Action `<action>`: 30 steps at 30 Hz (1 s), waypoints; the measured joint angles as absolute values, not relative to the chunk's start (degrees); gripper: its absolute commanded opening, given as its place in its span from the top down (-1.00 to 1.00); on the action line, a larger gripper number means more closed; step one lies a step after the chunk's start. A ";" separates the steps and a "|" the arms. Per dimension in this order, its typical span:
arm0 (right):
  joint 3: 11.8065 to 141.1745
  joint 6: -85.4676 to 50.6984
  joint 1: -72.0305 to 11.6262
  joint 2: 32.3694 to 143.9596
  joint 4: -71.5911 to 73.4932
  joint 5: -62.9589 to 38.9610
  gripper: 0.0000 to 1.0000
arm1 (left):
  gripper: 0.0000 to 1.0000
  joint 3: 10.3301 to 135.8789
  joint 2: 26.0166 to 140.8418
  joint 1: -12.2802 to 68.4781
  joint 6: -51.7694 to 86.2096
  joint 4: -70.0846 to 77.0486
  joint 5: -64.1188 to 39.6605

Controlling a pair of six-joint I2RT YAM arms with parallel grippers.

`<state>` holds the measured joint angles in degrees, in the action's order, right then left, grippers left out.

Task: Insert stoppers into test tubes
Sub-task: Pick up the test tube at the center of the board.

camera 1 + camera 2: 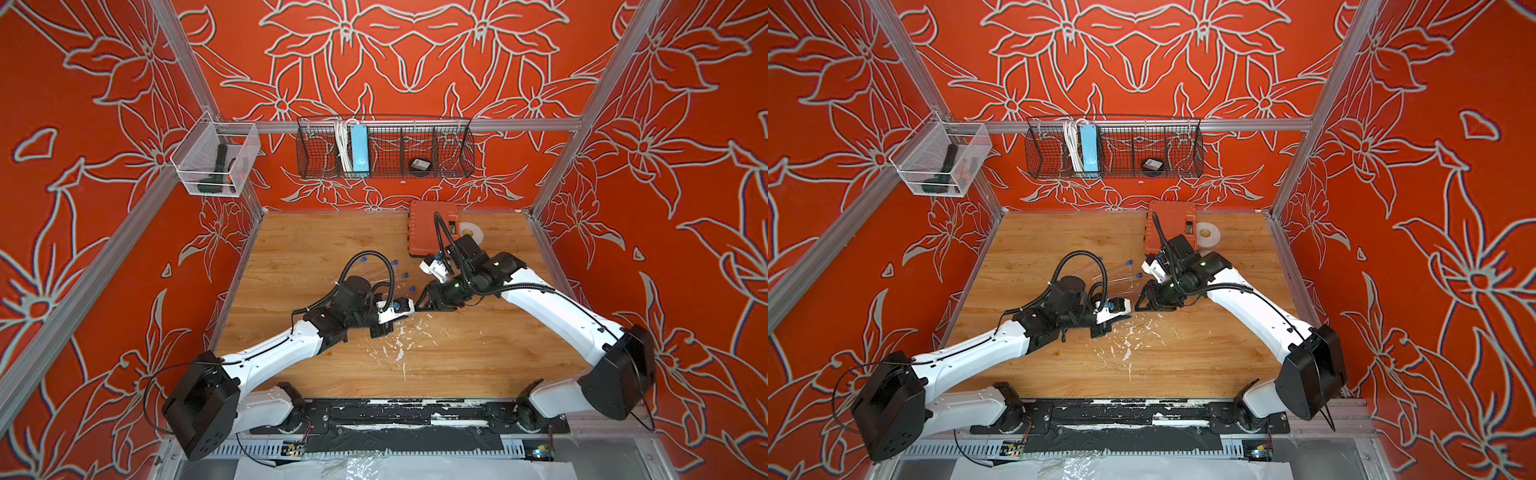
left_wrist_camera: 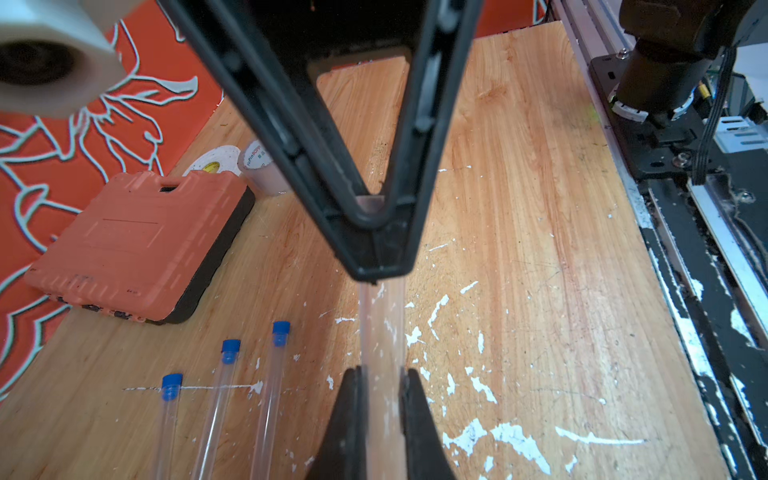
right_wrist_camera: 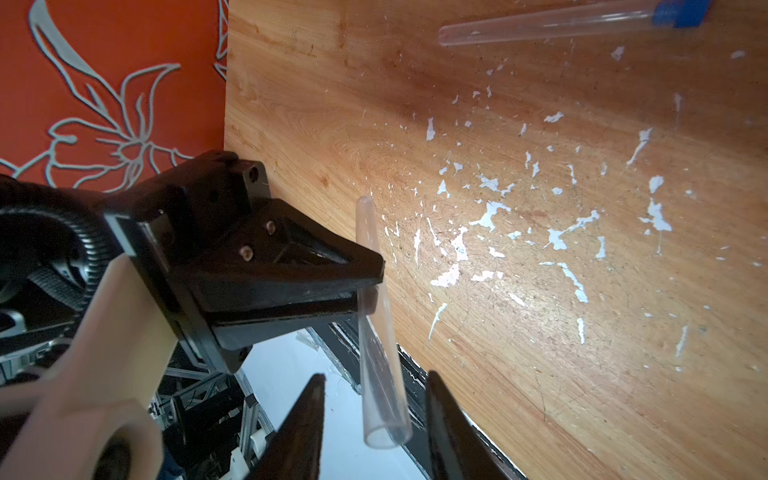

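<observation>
The robot's left gripper is midway up the test tube [image 3: 376, 324], so the right gripper should hold the test tube's open end while the left gripper takes a new grip near the test tube's rounded end [image 3: 365, 208].
My left gripper [image 2: 382, 372] is shut on a clear test tube [image 2: 381, 324] partway along its length, held above the wooden table. The tube's open mouth [image 3: 386, 436] lies between the fingertips of my right gripper [image 3: 374, 378], which stands open with a gap on each side of the tube. No stopper shows in that mouth or in the right jaws. The tube's rounded end [image 3: 363, 203] sticks out past the left fingers. Four more tubes lie side by side on the table, each capped with a blue stopper [image 2: 171, 385] [image 2: 230, 350] [image 2: 281, 331]. Both top views show the blue caps [image 1: 405, 274] [image 1: 1129, 263].
An orange tool case [image 1: 432, 228] and tape rolls [image 1: 471, 230] sit at the back right of the table. White paint flecks [image 1: 399, 345] mark the wood near the front. A wire basket [image 1: 384, 145] and a clear bin [image 1: 216, 162] hang on the walls.
</observation>
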<state>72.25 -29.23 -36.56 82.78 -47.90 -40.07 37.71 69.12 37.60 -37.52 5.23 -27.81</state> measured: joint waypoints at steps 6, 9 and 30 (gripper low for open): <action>72.25 -29.54 -36.82 83.44 -47.46 -40.14 0.45 | 0.99 37.71 69.14 37.95 -36.77 5.50 -27.79; 72.23 -29.54 -36.82 83.79 -47.46 -40.07 0.55 | 0.98 37.71 69.14 37.98 -36.36 5.72 -27.77; 72.23 -30.22 -34.15 81.45 -48.21 -42.41 0.78 | 0.23 32.34 65.45 38.26 -35.53 8.58 -25.43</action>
